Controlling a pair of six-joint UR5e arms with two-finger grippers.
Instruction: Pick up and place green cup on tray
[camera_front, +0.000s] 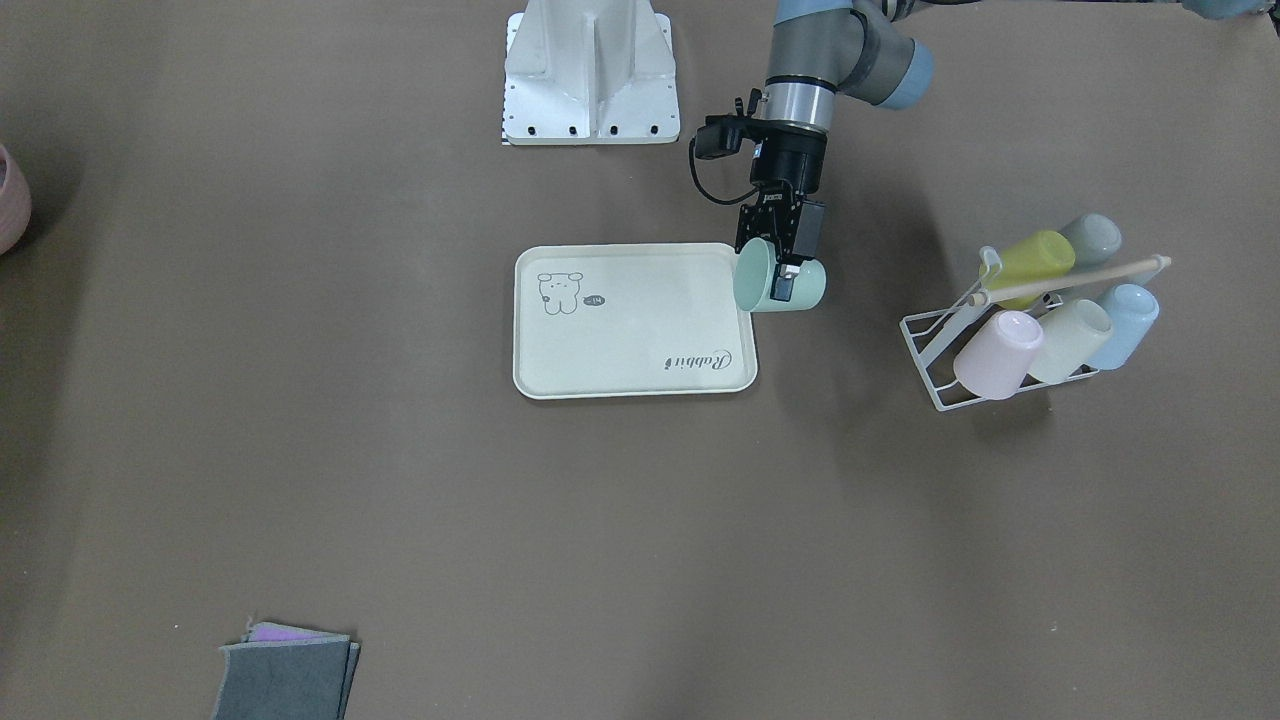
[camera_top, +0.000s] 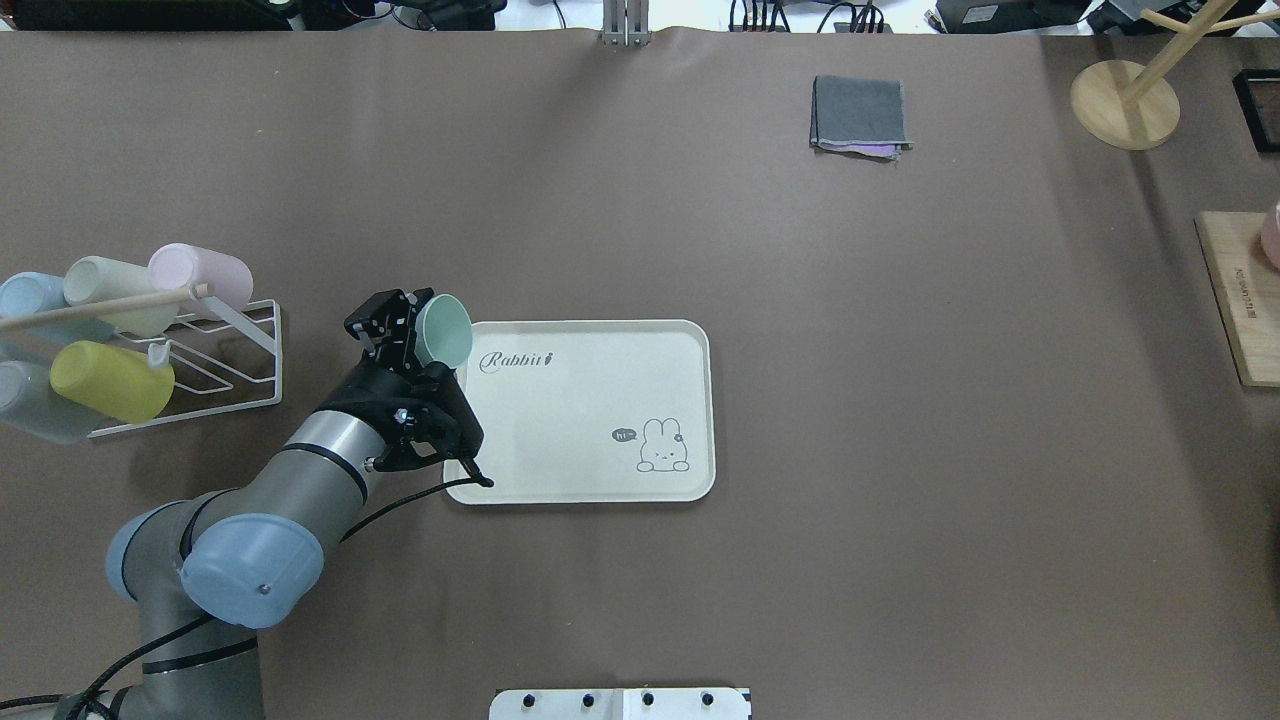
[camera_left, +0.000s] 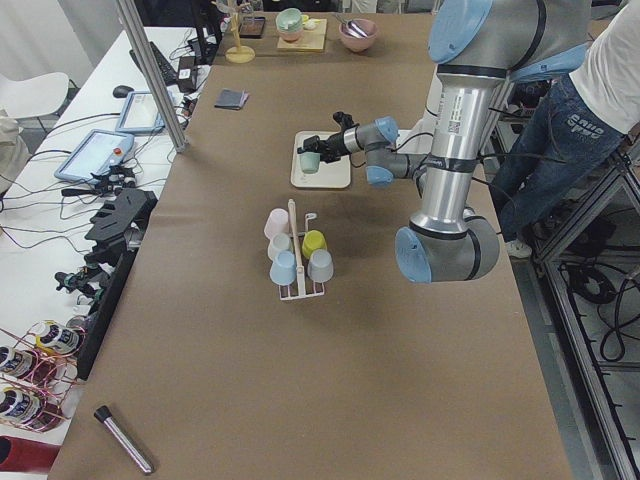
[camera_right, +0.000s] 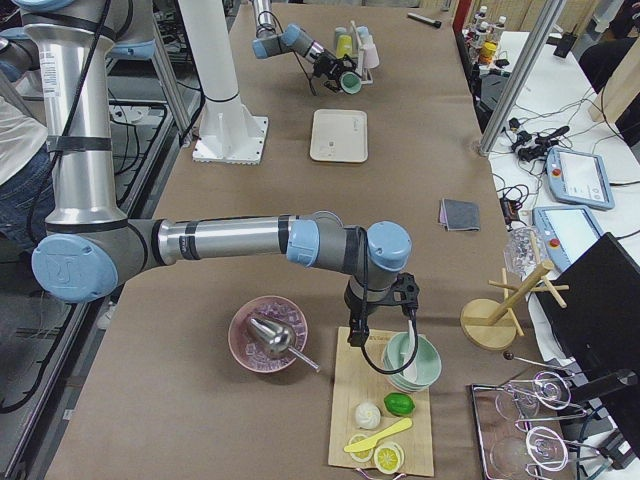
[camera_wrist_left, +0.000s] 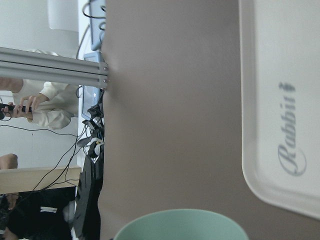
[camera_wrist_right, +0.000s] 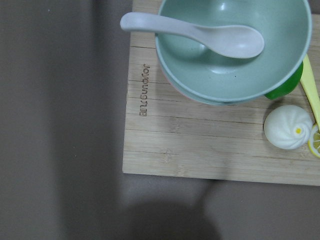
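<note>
I should turn the green cup upright with my left gripper above the tray's middle (camera_front: 657, 320) before I lower it, because the cup hangs tipped with its opening (camera_front: 755, 276) facing across the tray.
The pale green cup (camera_front: 806, 287) hangs tipped on its side, mouth toward the tray, with my left gripper (camera_front: 783, 278) holding it around its body. It is held just off the cream tray's (camera_front: 630, 330) corner by the "Rabbit" lettering; in the overhead view the cup (camera_top: 447, 330) overlaps the tray's (camera_top: 590, 400) left edge. The left wrist view shows the cup's rim (camera_wrist_left: 180, 225) at the bottom and the tray (camera_wrist_left: 275, 90) to the right. My right gripper (camera_right: 382, 330) hovers far away over a wooden board; whether it is open or shut I cannot tell.
A white wire rack (camera_top: 215, 365) with several pastel cups stands on the left arm's side of the tray. Folded grey cloths (camera_top: 860, 115) lie across the table. Below the right wrist, a wooden board (camera_wrist_right: 200, 145) carries a green bowl (camera_wrist_right: 235, 60) with a spoon.
</note>
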